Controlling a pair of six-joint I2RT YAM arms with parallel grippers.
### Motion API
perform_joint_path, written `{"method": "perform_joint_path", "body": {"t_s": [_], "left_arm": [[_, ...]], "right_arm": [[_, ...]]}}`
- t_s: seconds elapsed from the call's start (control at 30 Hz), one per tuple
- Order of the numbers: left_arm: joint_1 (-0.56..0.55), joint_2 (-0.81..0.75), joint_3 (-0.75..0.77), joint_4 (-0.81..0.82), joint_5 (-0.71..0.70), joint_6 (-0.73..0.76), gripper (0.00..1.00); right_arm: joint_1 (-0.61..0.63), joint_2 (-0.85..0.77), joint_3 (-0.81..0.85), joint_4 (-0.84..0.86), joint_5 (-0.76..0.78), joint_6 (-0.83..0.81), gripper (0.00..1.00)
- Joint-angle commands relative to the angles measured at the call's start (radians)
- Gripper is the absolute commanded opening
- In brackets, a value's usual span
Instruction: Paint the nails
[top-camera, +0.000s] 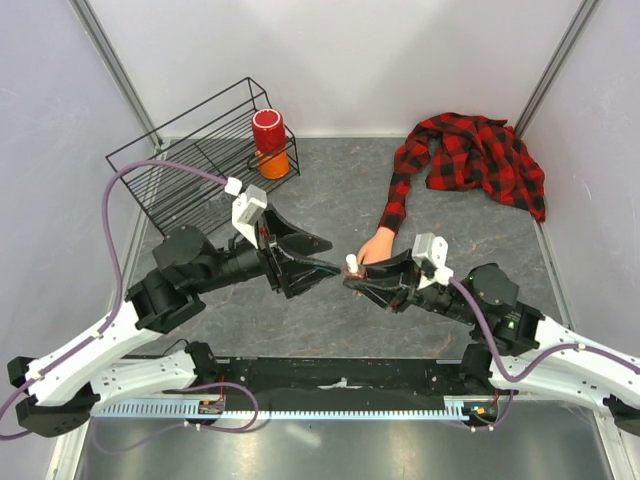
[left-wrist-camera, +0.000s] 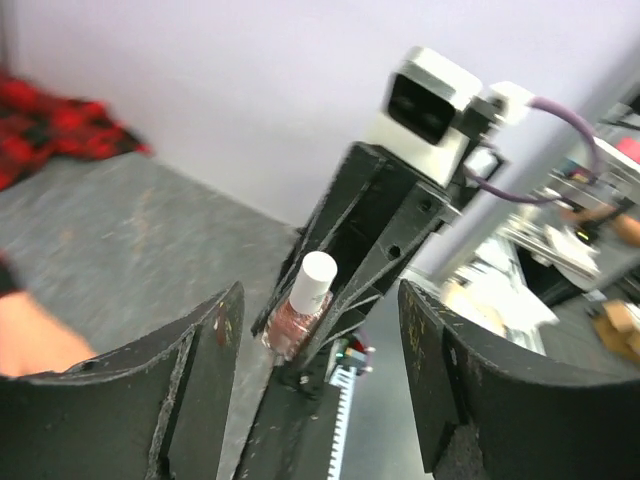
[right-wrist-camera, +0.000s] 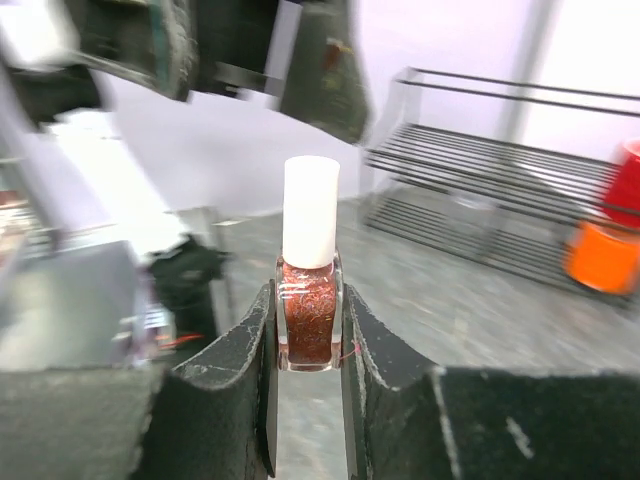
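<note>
I need to turn the bottle back (top-camera: 353, 273) with my right gripper before my left gripper clamps the cap for the next twist, because the white cap (top-camera: 352, 261) closes the bottle.
The pale mannequin hand (top-camera: 377, 246) reaches out of the red-and-black plaid sleeve (top-camera: 400, 190) at mid table. Its nails are too small to make out. My right gripper (top-camera: 357, 277) is shut on a small bottle of red glitter polish (right-wrist-camera: 309, 312) with a white cap (right-wrist-camera: 310, 210), held upright just left of the hand. My left gripper (top-camera: 333, 256) is open, its fingers (left-wrist-camera: 205, 375) spread on either side of the bottle (left-wrist-camera: 298, 315), a short way from it. The hand's edge shows in the left wrist view (left-wrist-camera: 30, 345).
A black wire rack (top-camera: 190, 165) stands at the back left, with a red cup (top-camera: 268, 128) on the upper shelf and an orange one (top-camera: 274, 163) below it on the lower shelf at its right end. The rest of the plaid shirt (top-camera: 480, 155) lies bunched at the back right.
</note>
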Motion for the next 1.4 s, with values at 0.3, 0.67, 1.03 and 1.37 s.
{"method": "perform_joint_path", "body": {"t_s": [0.3, 0.67, 1.03, 1.37], "left_arm": [[0.036, 0.135, 0.033, 0.226, 0.491, -0.014, 0.43], [0.038, 0.122, 0.036, 0.166, 0.451, 0.016, 0.32], [-0.101, 0.273, 0.215, -0.161, -0.525, 0.074, 0.02], [-0.114, 0.330, 0.240, -0.136, -0.525, 0.070, 0.39]], "right_arm": [[-0.034, 0.013, 0.057, 0.046, -0.317, 0.137, 0.00], [-0.045, 0.001, 0.047, 0.044, -0.276, 0.137, 0.00], [0.021, 0.216, 0.151, -0.059, 0.497, -0.039, 0.00], [0.067, 0.266, 0.104, 0.096, 0.535, -0.121, 0.00]]}}
